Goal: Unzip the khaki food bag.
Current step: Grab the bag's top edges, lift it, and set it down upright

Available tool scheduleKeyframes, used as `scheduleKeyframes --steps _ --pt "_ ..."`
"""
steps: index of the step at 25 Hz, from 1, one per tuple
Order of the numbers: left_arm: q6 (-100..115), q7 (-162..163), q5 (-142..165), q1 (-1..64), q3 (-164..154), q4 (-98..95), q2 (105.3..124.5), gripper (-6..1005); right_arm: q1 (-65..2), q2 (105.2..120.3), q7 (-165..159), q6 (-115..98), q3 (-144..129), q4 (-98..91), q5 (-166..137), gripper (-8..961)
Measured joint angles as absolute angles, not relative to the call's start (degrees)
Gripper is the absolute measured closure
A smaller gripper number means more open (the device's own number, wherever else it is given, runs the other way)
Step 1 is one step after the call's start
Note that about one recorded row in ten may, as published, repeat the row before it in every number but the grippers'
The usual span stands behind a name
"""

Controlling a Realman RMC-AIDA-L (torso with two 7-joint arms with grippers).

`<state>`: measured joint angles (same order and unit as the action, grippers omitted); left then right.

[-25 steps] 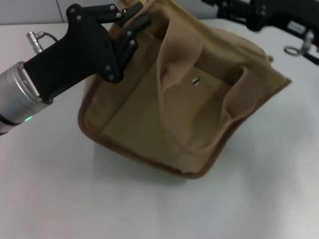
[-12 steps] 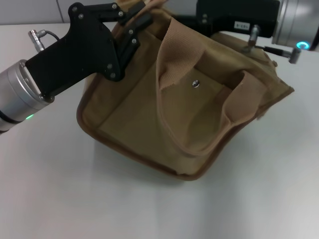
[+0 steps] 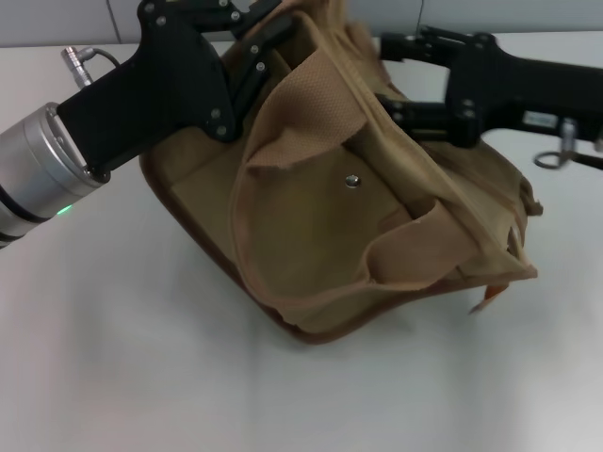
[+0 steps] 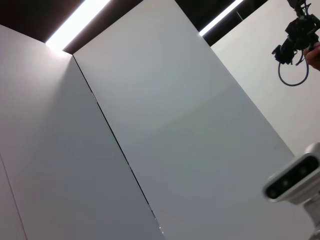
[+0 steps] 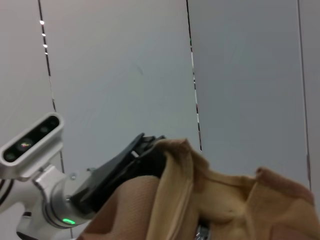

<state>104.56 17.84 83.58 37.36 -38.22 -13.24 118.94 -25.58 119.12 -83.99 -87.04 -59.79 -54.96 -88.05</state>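
I should lower the bag, move both grippers away and take its corner (image 3: 306, 11) again with my left gripper, because the zipper is folded behind the bag's tilted top (image 3: 353, 45).
The khaki food bag (image 3: 320, 235) lies tilted on the white table (image 3: 113, 367), front pocket and silver snap (image 3: 352, 180) facing up, one looped webbing handle flopped over the front. My left gripper (image 3: 256, 30) is shut on the bag's top left corner. My right gripper (image 3: 382, 71) reaches in from the right at the bag's top edge, jaws apart, the lower finger partly behind that edge. The zipper is hidden behind the bag's top. In the right wrist view the bag (image 5: 225, 205) fills the bottom, with the left gripper (image 5: 142, 150) on its corner.
A small orange tab (image 3: 482, 299) sticks out at the bag's lower right corner. A metal ring and cable (image 3: 551, 158) hang from the right arm. The left wrist view shows walls, ceiling lights, the right arm's camera (image 4: 295, 177) and a hand by a black device with a cable.
The right arm has swung down to the bag's top right with its jaws spread. The bag has been turned and slumped toward the lower right. The left gripper keeps its hold.
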Motion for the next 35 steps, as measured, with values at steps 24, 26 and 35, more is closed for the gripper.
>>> scheduleKeyframes --steps 24,26,35 --pt "104.5 18.0 83.9 37.8 -39.4 -14.3 118.74 924 -35.9 118.99 -87.3 -76.6 -58.7 -54.2 -91.1 112" --pt "104.5 18.0 84.0 37.9 -39.6 -14.7 118.74 925 -35.9 119.00 -89.6 -76.7 -60.0 -55.0 -93.7 112" --pt "104.5 17.8 84.0 38.1 -40.9 -15.3 118.74 926 -32.8 118.99 -98.3 -83.7 -59.9 -62.4 -102.6 111"
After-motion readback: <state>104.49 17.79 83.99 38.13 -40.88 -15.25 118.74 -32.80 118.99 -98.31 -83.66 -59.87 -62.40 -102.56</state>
